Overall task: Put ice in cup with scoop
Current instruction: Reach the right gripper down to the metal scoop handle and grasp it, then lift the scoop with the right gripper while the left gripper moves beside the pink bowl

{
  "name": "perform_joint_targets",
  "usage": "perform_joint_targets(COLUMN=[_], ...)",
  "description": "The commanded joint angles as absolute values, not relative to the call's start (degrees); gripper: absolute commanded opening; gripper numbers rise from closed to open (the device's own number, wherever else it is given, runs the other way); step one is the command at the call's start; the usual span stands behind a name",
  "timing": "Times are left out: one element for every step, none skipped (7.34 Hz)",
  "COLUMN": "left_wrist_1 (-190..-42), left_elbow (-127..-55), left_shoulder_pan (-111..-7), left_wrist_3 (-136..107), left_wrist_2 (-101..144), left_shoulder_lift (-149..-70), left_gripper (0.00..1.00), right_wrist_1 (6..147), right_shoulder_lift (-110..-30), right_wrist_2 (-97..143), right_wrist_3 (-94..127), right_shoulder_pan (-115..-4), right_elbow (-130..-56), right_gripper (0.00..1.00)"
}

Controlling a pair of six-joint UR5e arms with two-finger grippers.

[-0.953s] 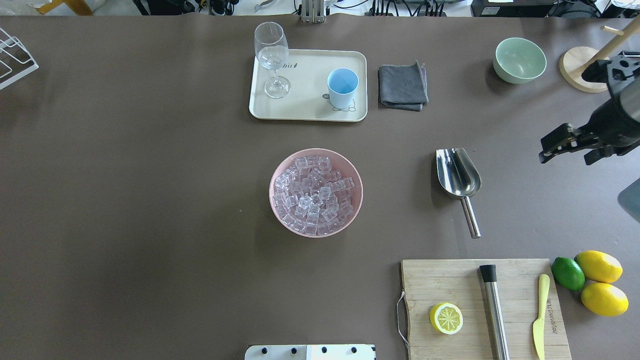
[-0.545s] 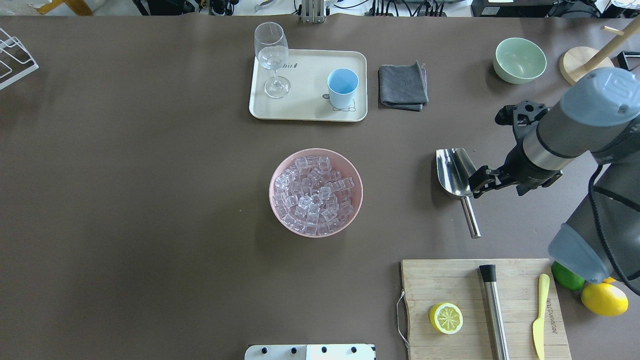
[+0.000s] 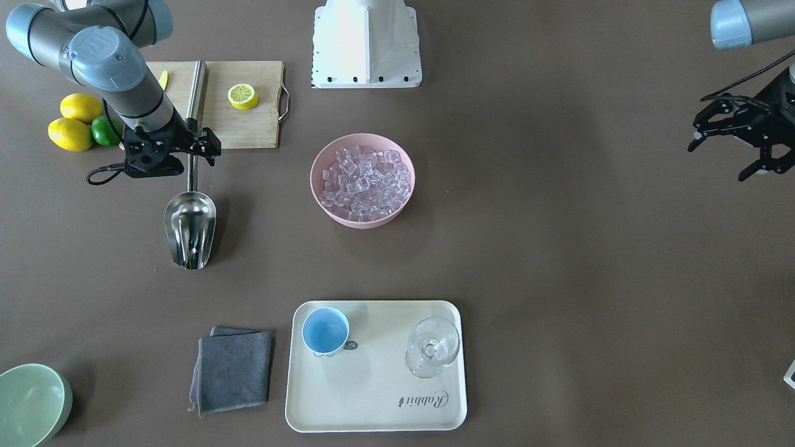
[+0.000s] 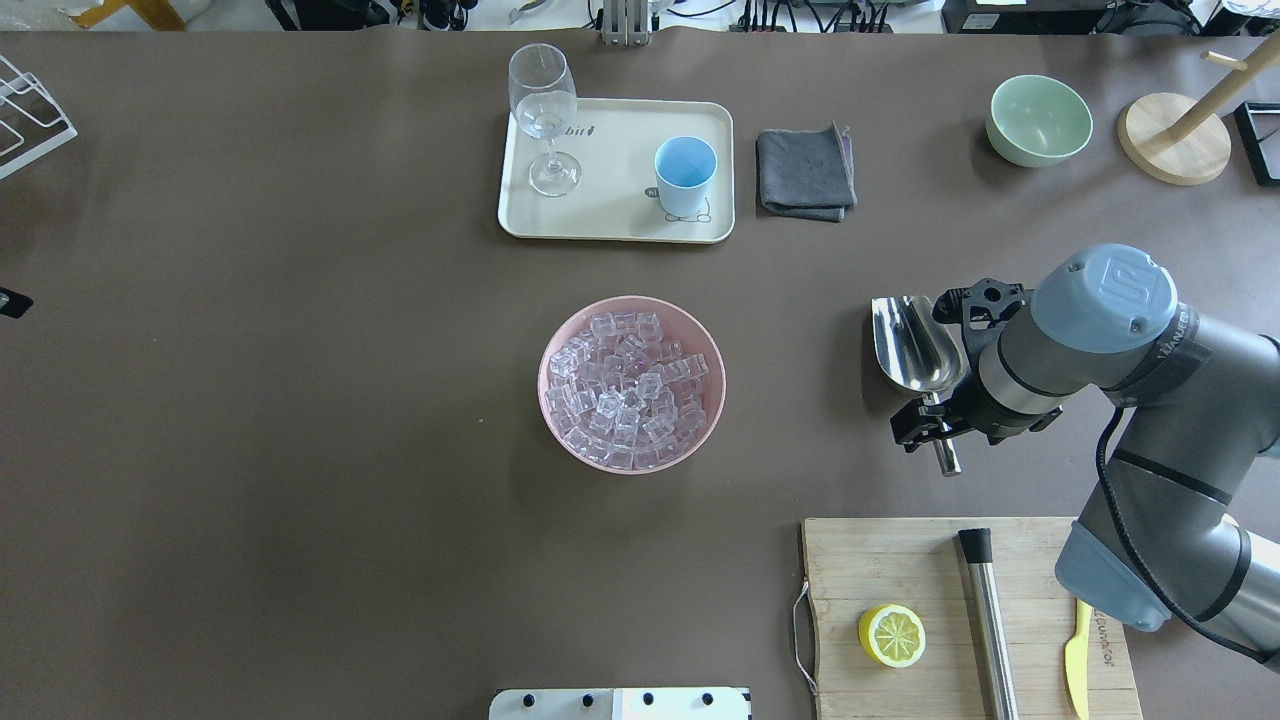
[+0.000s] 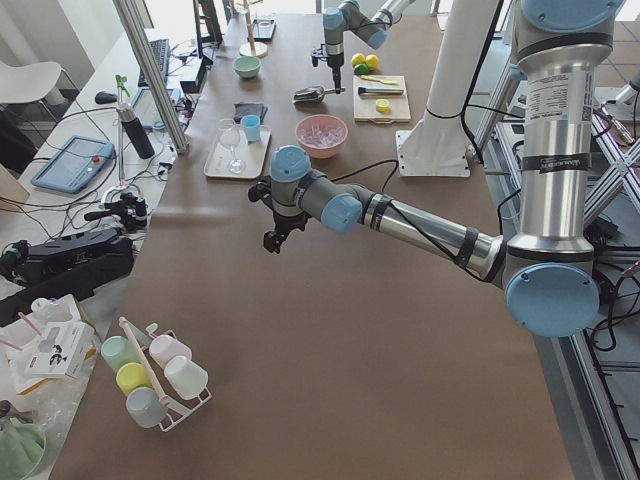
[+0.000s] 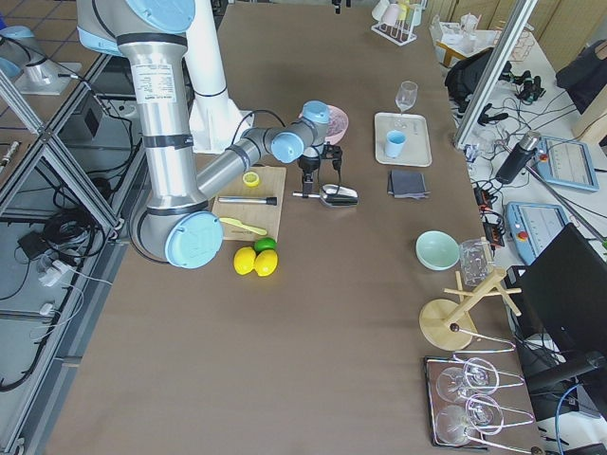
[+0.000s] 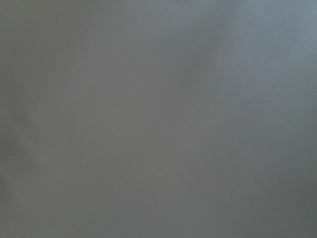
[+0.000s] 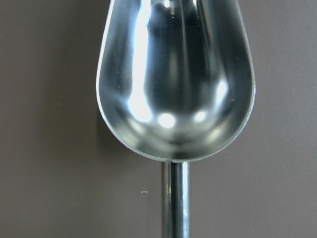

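Note:
The pink bowl [image 3: 363, 181] has open space [image 3: 363, 249] around it and stands free, so the bowl will slide along when the robot pushes the scoop into the ice.
The steel scoop [image 4: 912, 345] lies on the table to the right of a pink bowl [image 4: 545, 375] full of ice cubes [image 4: 630, 385]. Its handle points toward the cutting board. My right gripper [image 4: 932, 428] hangs over the scoop's handle, jaws open on either side of it. The right wrist view looks straight down into the empty scoop [image 8: 176, 79]; no fingers show there. The light blue cup [image 4: 686, 170] stands empty on a cream tray [image 4: 615, 215]. My left gripper [image 3: 720, 158] is open and empty, far out at the table's left side.
A wine glass [image 4: 545, 110] shares the tray. A grey cloth [image 4: 805, 172] and a green bowl [image 4: 1040, 120] lie to its right. A cutting board [image 4: 900, 560] holds a lemon half [image 4: 892, 636], a steel cylinder [image 4: 988, 620] and a yellow knife [image 4: 1075, 670].
My right arm has swung in from the table's right edge and brought its open gripper over the scoop's handle. The scoop, bowl and cup have not moved.

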State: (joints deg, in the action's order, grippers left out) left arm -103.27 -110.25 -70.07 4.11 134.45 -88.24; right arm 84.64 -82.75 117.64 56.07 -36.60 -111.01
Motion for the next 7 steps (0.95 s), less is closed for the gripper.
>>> perform_joint_targets(left_wrist_1=[-106.1,-111.1,-115.2,-118.2,-123.4,-126.3,-127.3], left_elbow=[-110.3,-110.7,-110.8,-111.1,-109.5,-108.8,-110.3], left_shoulder_pan=[-61.6,-58.7,-52.8,-51.0,-49.8,-47.7,-46.6], left_wrist_3=[4.0,3.9,3.8,3.8,3.8,3.8,3.6], left_wrist_2=[132.6,129.8,127.2,126.8,125.8,123.9,121.5], left_shoulder_lift=[-90.9,-91.5,-92.5,-92.5,-92.7,-93.2,-93.3], left_gripper=[0.98,0.98,0.98,0.98,0.98,0.98,0.98], right_wrist_1=[77.9,78.0,78.0,78.0,78.0,78.3,78.5], right_shoulder_lift=[-83.5,-83.5,-83.5,-83.5,-83.5,-83.5,-83.5], right_wrist_2=[117.3,117.4,117.5,117.7,118.0,118.0,118.0], right_wrist_3=[57.6,57.8,59.5,60.8,61.0,61.3,61.3], right_shoulder_pan=[-35.9,-35.9,-35.9,-35.9,-35.9,-35.9,-35.9], right_elbow=[-107.2,-107.3,-107.2,-107.3,-107.6,-107.8,-107.9], right_gripper=[0.98,0.91,0.86,0.85,0.81,0.80,0.80])
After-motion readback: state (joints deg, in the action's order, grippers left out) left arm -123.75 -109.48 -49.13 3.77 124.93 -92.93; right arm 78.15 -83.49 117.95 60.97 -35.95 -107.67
